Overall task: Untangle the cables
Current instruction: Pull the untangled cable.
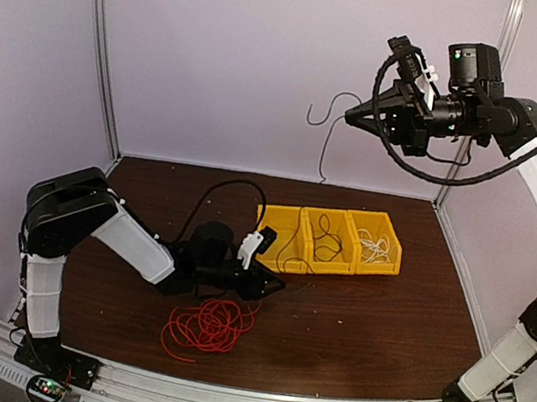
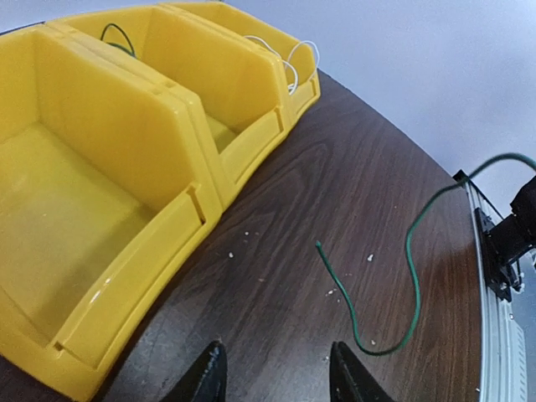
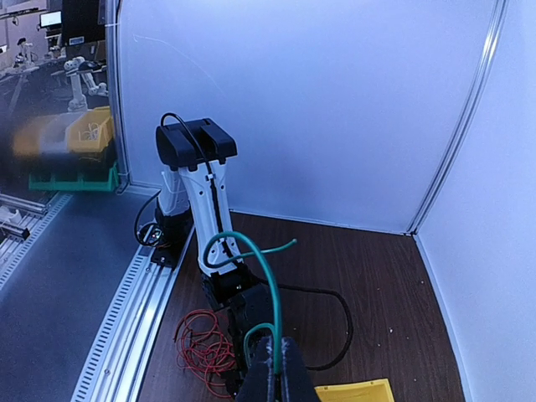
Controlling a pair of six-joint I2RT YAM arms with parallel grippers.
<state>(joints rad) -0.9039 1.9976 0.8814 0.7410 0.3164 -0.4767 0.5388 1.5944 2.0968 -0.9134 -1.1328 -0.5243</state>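
Observation:
I should keep moving my left gripper to the cable's low bend point(image 2: 379, 353) until its fingers are on both sides of the bend, because the green cable's loose end point(image 2: 319, 246) hangs clear of the yellow bins.
My right gripper point(image 1: 349, 119) is raised high at the back right and is shut on a thin dark green cable point(image 3: 270, 289). The cable hooks out past the jaws point(image 1: 314, 115) and hangs down toward the table. Its free end dangles in the air just ahead of my left gripper point(image 2: 276, 373). My left gripper point(image 1: 271, 284) is open and empty, low over the table beside the yellow bins. The red cable point(image 1: 212, 324) lies coiled in loose loops near the front, and also shows in the right wrist view point(image 3: 205, 347). The white cable point(image 1: 375, 242) sits in the right bin.
Three joined yellow bins stand mid-table: the left bin point(image 2: 84, 209), the middle bin point(image 1: 329, 238) holding a dark wire point(image 2: 117, 33), and the right bin point(image 2: 306, 84). A thick black arm hose point(image 1: 235, 186) loops over the table behind the left arm. An aluminium rail point(image 1: 249, 400) runs along the front edge.

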